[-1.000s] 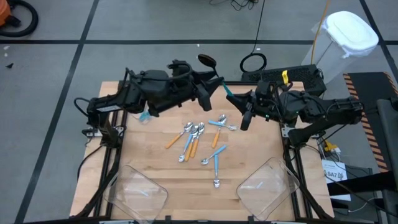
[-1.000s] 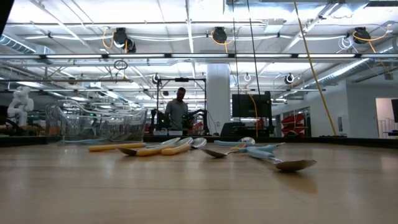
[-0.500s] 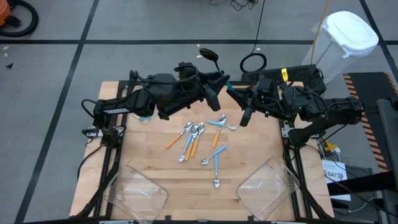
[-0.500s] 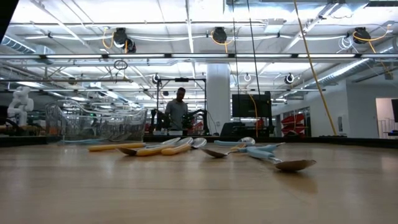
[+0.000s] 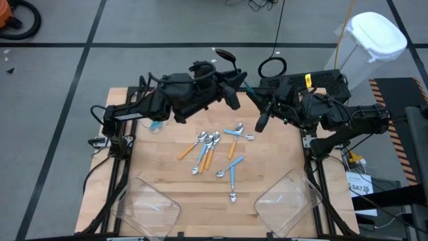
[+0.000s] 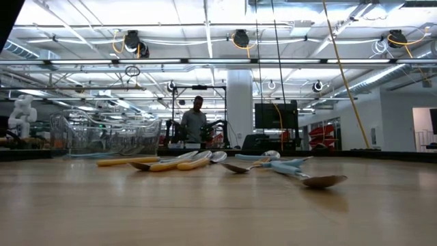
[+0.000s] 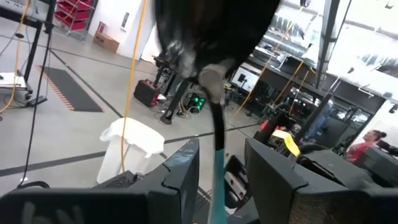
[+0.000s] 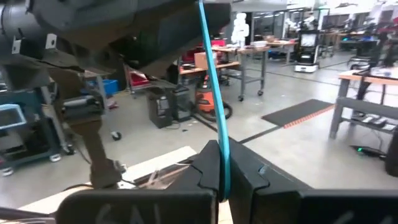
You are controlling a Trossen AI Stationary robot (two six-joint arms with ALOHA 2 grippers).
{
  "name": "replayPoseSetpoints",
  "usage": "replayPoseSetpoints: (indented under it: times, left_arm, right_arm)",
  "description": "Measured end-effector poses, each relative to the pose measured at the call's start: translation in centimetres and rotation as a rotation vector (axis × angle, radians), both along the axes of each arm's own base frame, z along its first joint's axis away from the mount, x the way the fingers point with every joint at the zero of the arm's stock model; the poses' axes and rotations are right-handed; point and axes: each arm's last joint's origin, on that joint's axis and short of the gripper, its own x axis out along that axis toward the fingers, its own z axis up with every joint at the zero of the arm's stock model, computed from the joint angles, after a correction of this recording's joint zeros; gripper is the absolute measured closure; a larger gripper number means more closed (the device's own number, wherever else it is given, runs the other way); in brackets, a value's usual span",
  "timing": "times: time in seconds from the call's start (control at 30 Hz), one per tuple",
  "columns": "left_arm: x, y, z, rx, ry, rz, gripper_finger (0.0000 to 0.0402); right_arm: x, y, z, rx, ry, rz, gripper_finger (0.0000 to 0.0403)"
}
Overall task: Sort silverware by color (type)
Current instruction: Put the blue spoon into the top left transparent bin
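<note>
The far bin [image 5: 155, 125] is on the side of my left gripper, so next my left gripper gets the black-bowled spoon [image 5: 248, 87] from my right gripper and brings it there.
A spoon with a black bowl [image 5: 225, 57] and a light-blue handle [image 5: 245, 88] is held in the air over the table's far edge. My right gripper [image 5: 256, 102] is shut on it. My left gripper [image 5: 235, 80] is open, one finger on either side of the handle [image 7: 217, 168] below the bowl [image 7: 211, 37], with a gap showing on both sides. Several more spoons [image 5: 214, 150] with orange or light-blue handles lie flat mid-table, also seen in the low view [image 6: 205, 162]. My right gripper pinches the light-blue handle near its free end [image 8: 221, 177] between its two shut fingers. The fingers come about level from the table's right side. The spoon is lifted clear and slants up from the fingers, bowl end highest, toward my left gripper.
Two clear plastic bins stand at the near corners, one on the left [image 5: 150, 204] and one on the right [image 5: 287, 201]. A light-blue piece [image 5: 156, 125] lies under my left arm. A white lidded bin [image 5: 374, 40] stands off the table, far right. A person [image 6: 196, 119] stands in the room behind.
My left gripper has moved toward the table's right edge, up to the held spoon, and now stands around its handle. My right gripper has stayed in place but rolled at the wrist, and the spoon's bowl has swung a little toward the far edge.
</note>
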Motion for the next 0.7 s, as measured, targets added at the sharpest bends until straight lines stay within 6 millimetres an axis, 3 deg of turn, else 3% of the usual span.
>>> replayPoseSetpoints:
  times: [0.23,0.57,0.7]
  left_arm:
    - [0.3,0.3,-0.5,-0.022,0.016,0.044,0.0285]
    - [1.2,0.3,-1.6,-0.034,0.062,0.053,0.0383]
    - [1.2,0.4,-1.7,-0.033,0.073,0.053,0.0389]
  right_arm:
    - [0.4,-0.1,-0.3,-0.066,0.054,-0.070,0.0400]
    - [1.1,-0.1,-0.9,-0.141,0.132,-0.119,0.0399]
    - [1.0,-0.1,-1.0,-0.144,0.146,-0.120,0.0398]
